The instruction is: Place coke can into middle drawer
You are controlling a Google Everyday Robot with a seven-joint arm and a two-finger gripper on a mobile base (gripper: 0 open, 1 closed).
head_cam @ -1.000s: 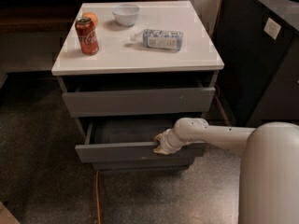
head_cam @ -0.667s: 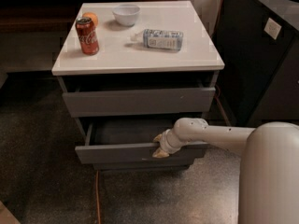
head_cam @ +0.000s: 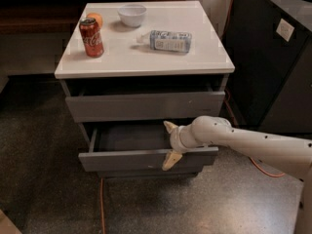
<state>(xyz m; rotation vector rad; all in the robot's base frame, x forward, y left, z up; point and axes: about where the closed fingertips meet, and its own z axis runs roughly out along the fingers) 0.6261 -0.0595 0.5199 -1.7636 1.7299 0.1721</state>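
Observation:
I expect that when I pull, the middle drawer will slide farther straight out, since the sides (head_cam: 92, 139) of the middle drawer (head_cam: 131, 161) reach back under the drawer above.
The red coke can (head_cam: 91, 37) stands upright at the left of the white cabinet top (head_cam: 146, 62). The middle drawer (head_cam: 126, 159) is pulled out, and its dark inside shows and holds nothing I can see. My gripper (head_cam: 169, 144) is at the top edge of that drawer's front, right of its middle. It is open, with one finger (head_cam: 170, 127) over the drawer's inside and the other (head_cam: 168, 161) against the front face. The white arm reaches in from the right.
An orange fruit (head_cam: 97, 18) sits just behind the can. A white bowl (head_cam: 132, 14) stands at the back and a clear plastic bottle (head_cam: 169, 40) lies on its side at the right. The top drawer (head_cam: 146, 105) is partly open. A black cabinet (head_cam: 273, 57) stands to the right, and an orange cable (head_cam: 102, 204) lies on the floor.
My gripper's fingers have spread wider apart at the drawer front. The drawer, the can and the other objects have not moved.

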